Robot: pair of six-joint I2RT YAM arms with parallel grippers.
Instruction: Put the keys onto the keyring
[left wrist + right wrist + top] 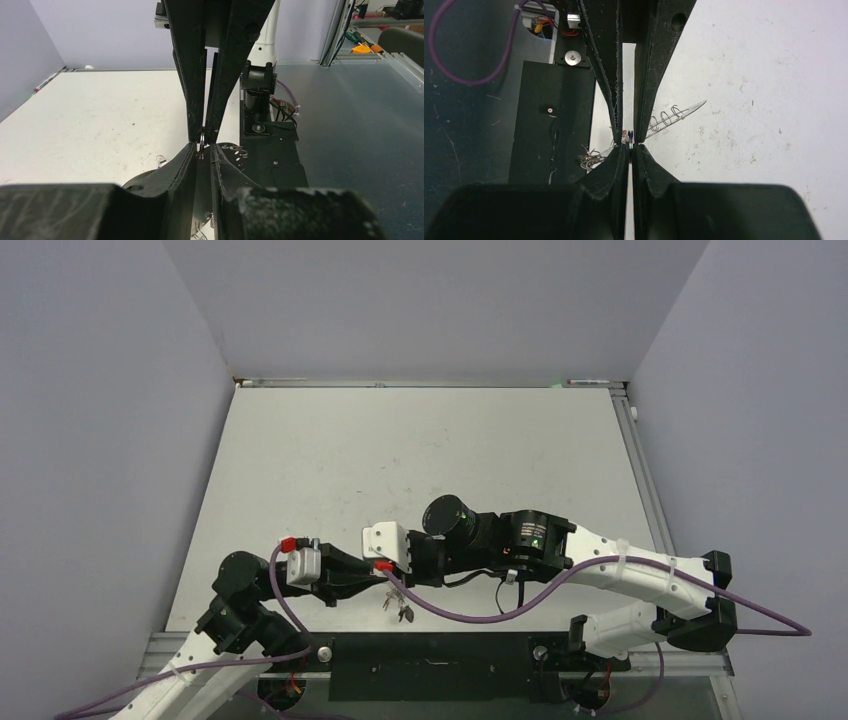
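The robot's right gripper alone is pinching the split ring (202, 145), with the left gripper's fingers still open around it, so the left gripper should close on it next, before the right gripper opens, moves back and comes in level at the keyring (672, 119).
Both grippers meet tip to tip high over the table's near edge. My right gripper (392, 568) (629, 146) is shut on a split ring of the keyring (674, 116), a flat plate seen edge-on with wire split rings along it. My left gripper (372, 580) (202, 149) has its jaws drawn in to a slim gap around the same split ring (201, 145), facing the right gripper (202, 137). A trace of blue and red shows between the fingertips (617, 131) in the right wrist view. Small dark keys (401, 608) hang just below the meeting point; I cannot make out which key is which.
A black rail (430, 665) runs along the table's near edge, right under the grippers. The right arm's purple cable (470, 612) sags beside the keys. The white table (420, 460) stretches back to grey walls. Orange-handled tools (362, 48) lie off the table.
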